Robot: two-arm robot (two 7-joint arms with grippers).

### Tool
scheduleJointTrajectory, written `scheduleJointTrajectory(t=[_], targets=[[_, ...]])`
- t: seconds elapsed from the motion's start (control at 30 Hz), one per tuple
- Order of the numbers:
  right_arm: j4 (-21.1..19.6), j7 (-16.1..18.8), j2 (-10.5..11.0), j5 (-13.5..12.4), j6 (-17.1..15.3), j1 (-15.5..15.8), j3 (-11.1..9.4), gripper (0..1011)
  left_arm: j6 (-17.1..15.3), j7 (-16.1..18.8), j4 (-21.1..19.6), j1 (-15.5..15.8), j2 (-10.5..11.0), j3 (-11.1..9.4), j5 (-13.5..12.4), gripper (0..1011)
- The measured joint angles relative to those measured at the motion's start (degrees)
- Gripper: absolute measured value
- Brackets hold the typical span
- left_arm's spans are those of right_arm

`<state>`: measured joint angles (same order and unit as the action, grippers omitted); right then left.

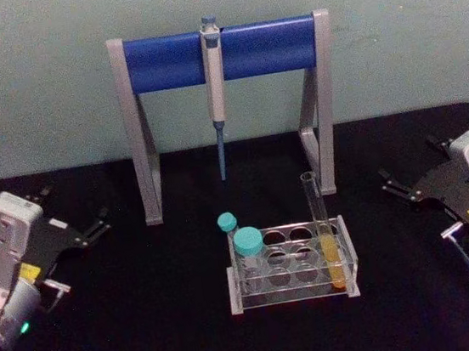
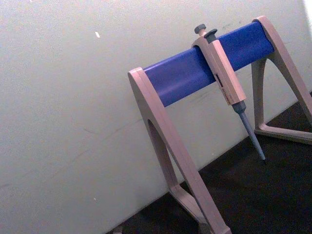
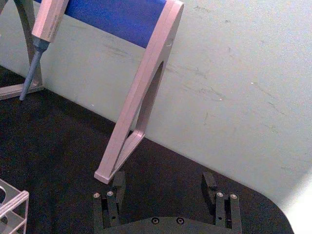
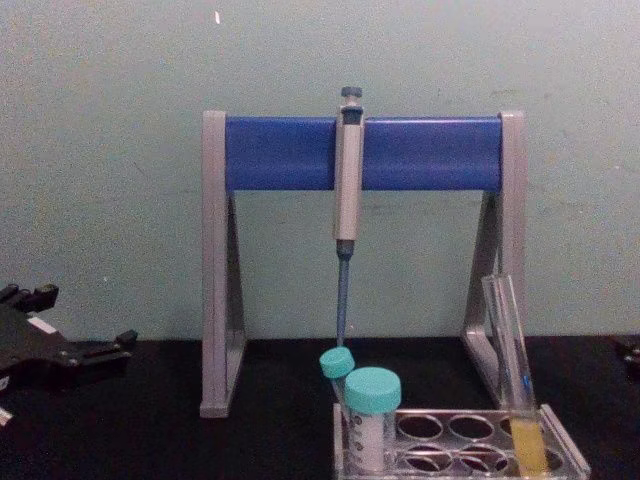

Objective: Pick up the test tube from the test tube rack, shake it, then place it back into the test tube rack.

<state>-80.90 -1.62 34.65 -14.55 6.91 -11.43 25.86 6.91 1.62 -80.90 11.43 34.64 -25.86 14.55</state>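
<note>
The test tube (image 4: 514,350) is leaning loosely in its wide hole (image 4: 524,427). The tube will straighten up and slide freely out of the rack when I lift it.
The test tube (image 1: 323,231), long clear glass with yellow-orange liquid at its bottom, stands slightly tilted in the right front hole of the clear test tube rack (image 1: 288,230). In the chest view the tube (image 4: 515,380) rises from the rack (image 4: 565,445) at the lower right. My left gripper (image 1: 76,208) is held open above the black table far to the left, also seen in the chest view (image 4: 80,320). My right gripper (image 1: 409,164) sits open far to the right of the rack, its fingers (image 3: 118,181) spread wide with nothing between them.
Two teal-capped tubes (image 1: 248,246) stand at the rack's left end. A grey-and-blue pipette stand (image 1: 219,53) with a hanging pipette (image 1: 215,84) is behind the rack by the wall. A rack corner (image 3: 12,204) appears in the right wrist view.
</note>
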Motion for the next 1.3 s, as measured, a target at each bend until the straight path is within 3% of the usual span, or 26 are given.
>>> scheduleJointTrajectory(t=[1.3], targets=[[0.0, 0.0, 0.0, 0.0, 0.0, 0.0, 0.0, 1001, 0.0, 0.0, 0.0, 0.0, 0.0, 0.0, 0.0, 1001]])
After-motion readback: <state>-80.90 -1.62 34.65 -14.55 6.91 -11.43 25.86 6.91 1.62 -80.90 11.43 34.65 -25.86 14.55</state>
